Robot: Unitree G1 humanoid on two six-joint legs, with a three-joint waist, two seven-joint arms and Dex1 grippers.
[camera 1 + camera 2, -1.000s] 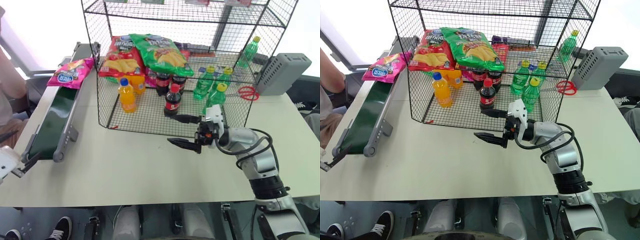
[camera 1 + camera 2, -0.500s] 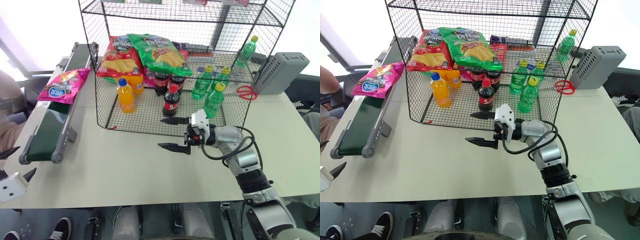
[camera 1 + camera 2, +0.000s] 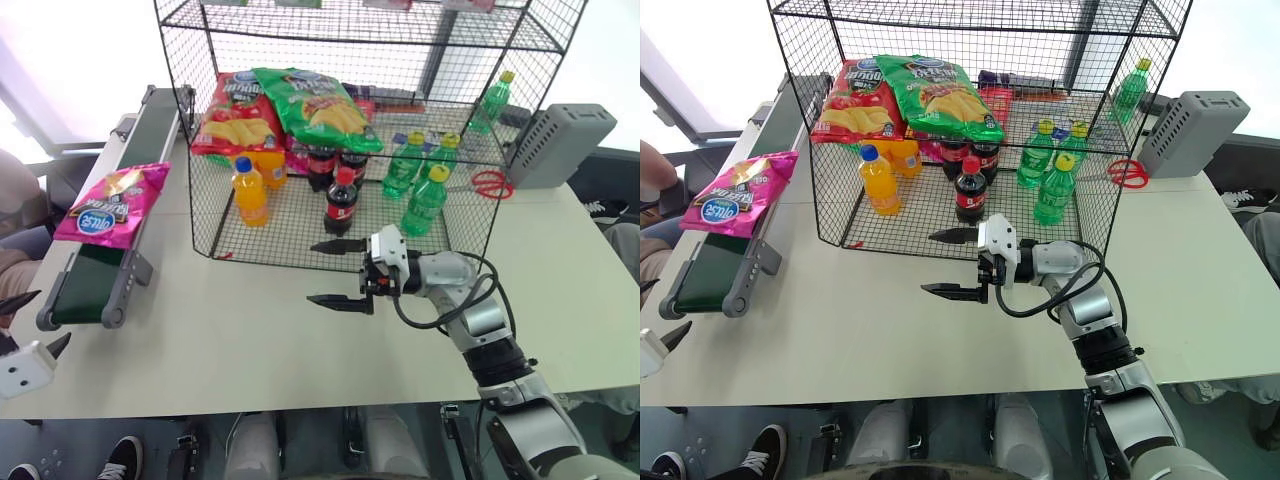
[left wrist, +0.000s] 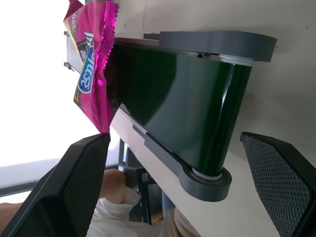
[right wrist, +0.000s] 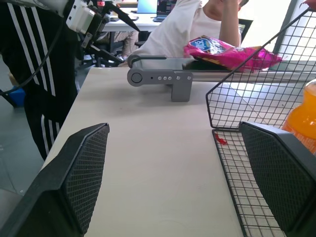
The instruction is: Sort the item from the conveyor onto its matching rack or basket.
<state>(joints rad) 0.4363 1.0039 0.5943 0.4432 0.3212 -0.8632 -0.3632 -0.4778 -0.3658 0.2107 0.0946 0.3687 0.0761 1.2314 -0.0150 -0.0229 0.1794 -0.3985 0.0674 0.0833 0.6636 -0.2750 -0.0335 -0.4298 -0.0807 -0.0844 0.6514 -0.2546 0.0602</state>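
Observation:
The magenta-pink chip bag (image 3: 115, 205) is puffed and straight and hangs over the belt's outer edge, so it will stick out unfolded when I carry it by its end.
The item, a magenta-pink chip bag (image 3: 100, 205) with a blue logo, lies on the dark-green conveyor (image 3: 88, 275) toward its near end and overhangs the belt's outer edge. Off the conveyor's near end, low at the table's left corner, my left gripper (image 3: 38, 322) is open and holds nothing. The belt end sits between its fingers in the left wrist view. In front of the black wire rack (image 3: 290, 235), my right gripper (image 3: 313, 273) is open and empty above the table, pointing left toward the conveyor.
The rack's middle shelf holds a red chip bag (image 3: 238, 110) and a green chip bag (image 3: 315, 105), above an orange bottle (image 3: 250, 190), cola bottles (image 3: 340, 200) and green bottles (image 3: 425, 195). A grey box (image 3: 560, 145) and red scissors (image 3: 492, 185) lie at the right. A person (image 5: 197, 24) sits beyond the conveyor.
The pink bag has ridden down the belt toward its near end. My right gripper has slid a little left along the rack's front. My left gripper has sunk slightly and rolled.

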